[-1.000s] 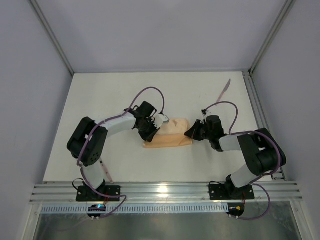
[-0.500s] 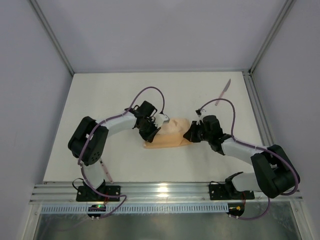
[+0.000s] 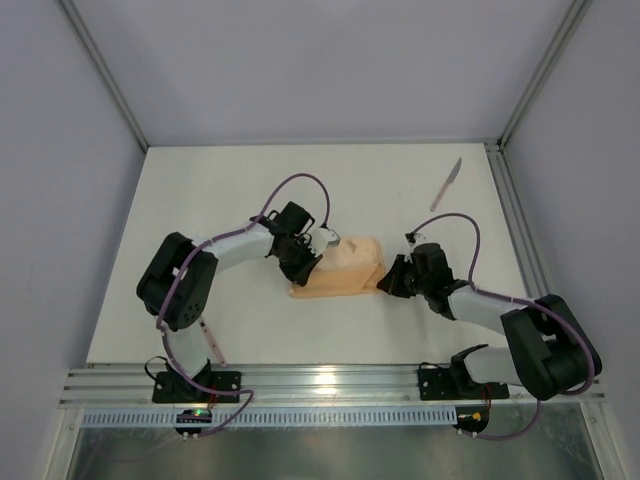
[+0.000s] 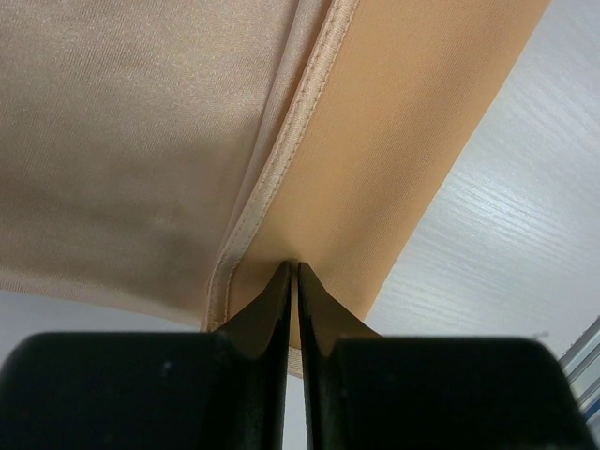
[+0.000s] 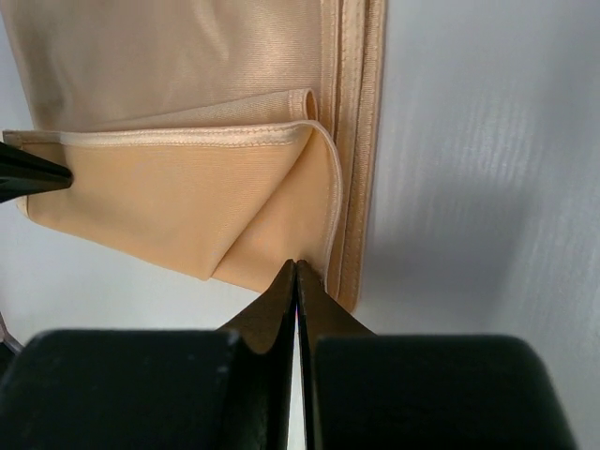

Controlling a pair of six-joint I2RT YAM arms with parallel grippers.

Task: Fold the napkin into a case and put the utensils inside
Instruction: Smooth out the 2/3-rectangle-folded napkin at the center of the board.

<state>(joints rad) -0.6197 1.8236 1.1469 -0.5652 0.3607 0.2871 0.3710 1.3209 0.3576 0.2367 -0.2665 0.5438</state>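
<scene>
Next, I move my right gripper inward and hold down the folded flap (image 3: 357, 277) with it before my left gripper lifts the napkin's far corner, because my right gripper is at the flap's outer end (image 5: 322, 239).
The peach-orange napkin (image 3: 340, 268) lies folded into a thick band at mid table. My left gripper (image 3: 307, 264) is shut on its left end; in the left wrist view the tips (image 4: 291, 265) pinch the napkin (image 4: 375, 141) beside a hemmed edge. My right gripper (image 3: 384, 281) is shut on the right end, where the right wrist view shows its tips (image 5: 296, 264) pinching a folded flap of the napkin (image 5: 187, 197). The knife (image 3: 447, 183) lies far right by the rail. The fork (image 3: 208, 340) lies near the left arm's base.
An aluminium rail (image 3: 515, 215) runs along the table's right side and another along the near edge (image 3: 330, 385). Grey walls enclose the table on three sides. Cables loop above both wrists.
My right gripper has drawn back toward the near right with the napkin's right end, stretching that end out. The right elbow has dropped lower. The left gripper has held its place.
</scene>
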